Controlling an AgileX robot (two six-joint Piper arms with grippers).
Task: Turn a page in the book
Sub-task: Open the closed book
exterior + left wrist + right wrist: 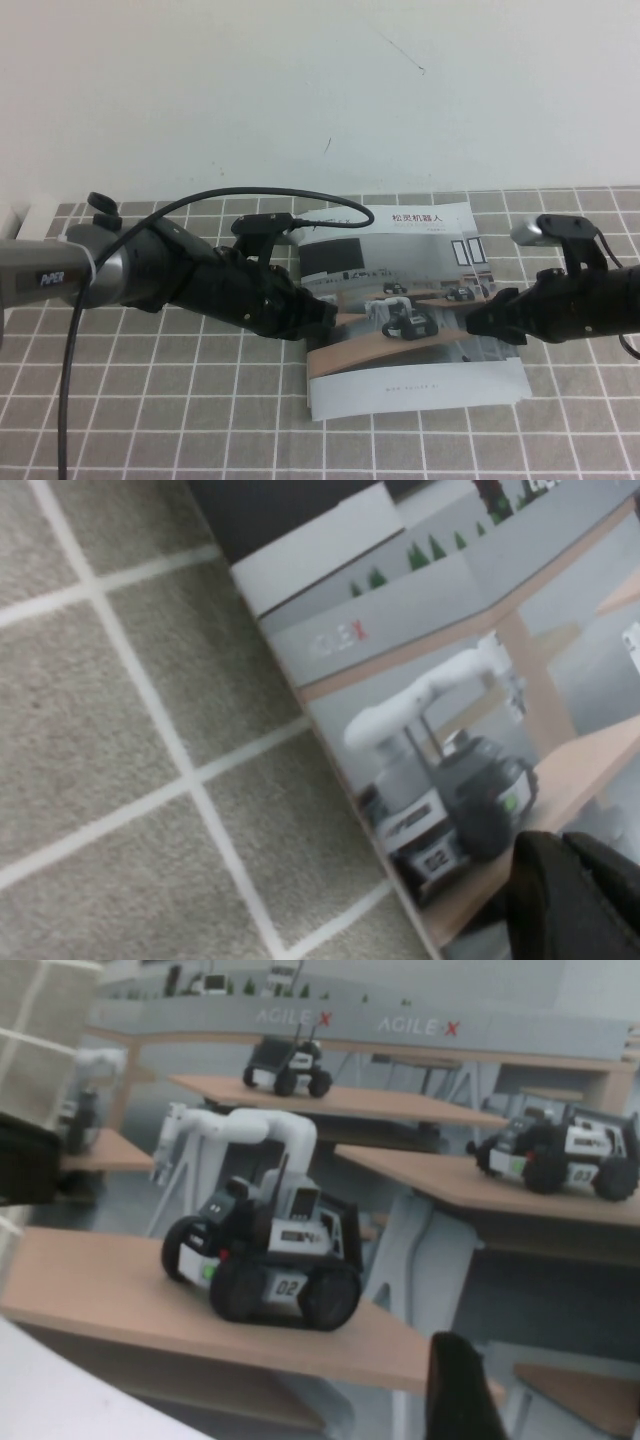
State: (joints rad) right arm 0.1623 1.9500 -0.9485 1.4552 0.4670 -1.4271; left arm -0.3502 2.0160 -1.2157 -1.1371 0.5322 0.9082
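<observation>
I expect the leaf to arch up in a wide curve when I lift and carry its side, since the leaf's near edge lies paper-thin along the cloth.
The book lies closed on the checked cloth at the table's middle, its white cover with a dark title and a photo of small robots facing up. My left gripper rests shut on the cover just inside the book's left edge; in the left wrist view its two fingers lie side by side on the cover. My right gripper hovers low over the right part of the cover, open. Only one of its fingers shows above the printed photo, with nothing held.
A grey cloth with a white grid covers the table, and a white wall stands close behind the book. A white block sits at the far left edge. The left arm's black cable hangs over the cloth.
</observation>
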